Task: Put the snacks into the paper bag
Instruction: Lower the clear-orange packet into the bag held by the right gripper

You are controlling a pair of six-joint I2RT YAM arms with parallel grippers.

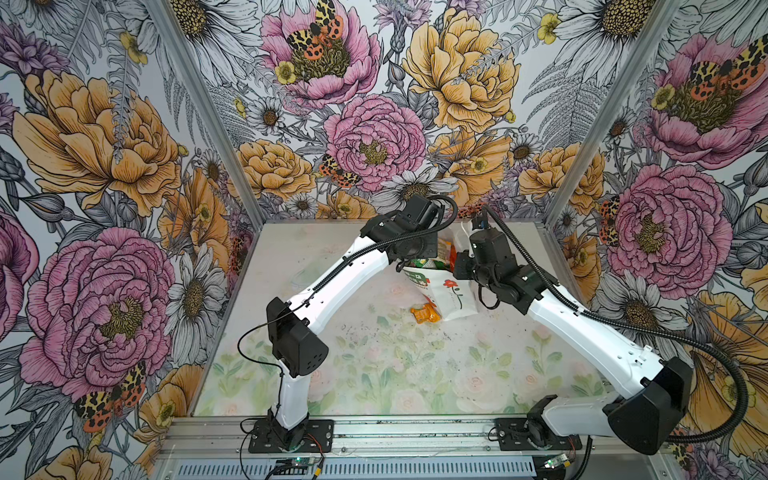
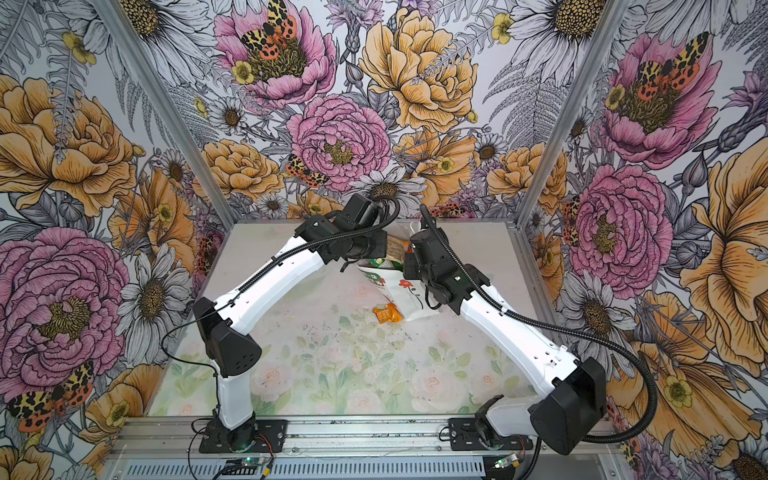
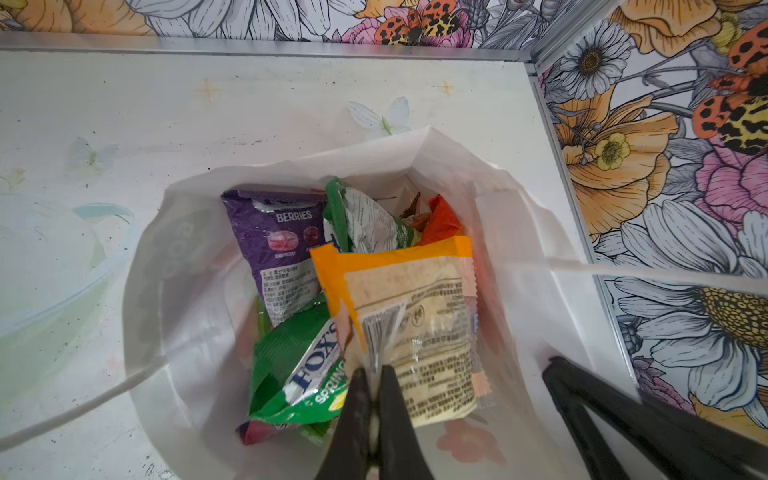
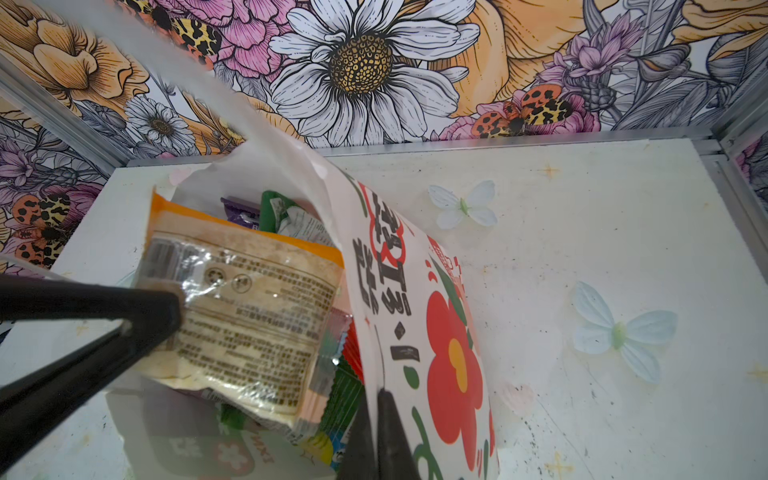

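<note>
My left gripper should keep lowering the orange-yellow packet (image 3: 416, 320), which is inside the paper bag's rim, and let it go beside the green Fox's packet (image 3: 300, 368).
The white paper bag (image 3: 174, 232) with red flower prints (image 4: 453, 365) stands open near the middle of the table's back edge, seen in both top views (image 1: 453, 297) (image 2: 409, 297). My right gripper (image 4: 376, 395) is shut on its side wall at the rim. My left gripper (image 3: 376, 372) is shut on an orange-yellow snack packet (image 3: 415, 299) held in the bag's mouth. Inside lie a purple packet (image 3: 274, 237), a green Fox's packet (image 3: 299, 365), a green-white one (image 3: 365, 220) and a red one (image 3: 442, 220). A small orange packet (image 1: 426, 312) lies on the table beside the bag.
The metal rail of the back wall (image 3: 291, 43) runs close behind the bag. Both arms (image 1: 357, 266) (image 1: 540, 299) meet over the bag. A string handle (image 3: 83, 407) hangs outward from the bag.
</note>
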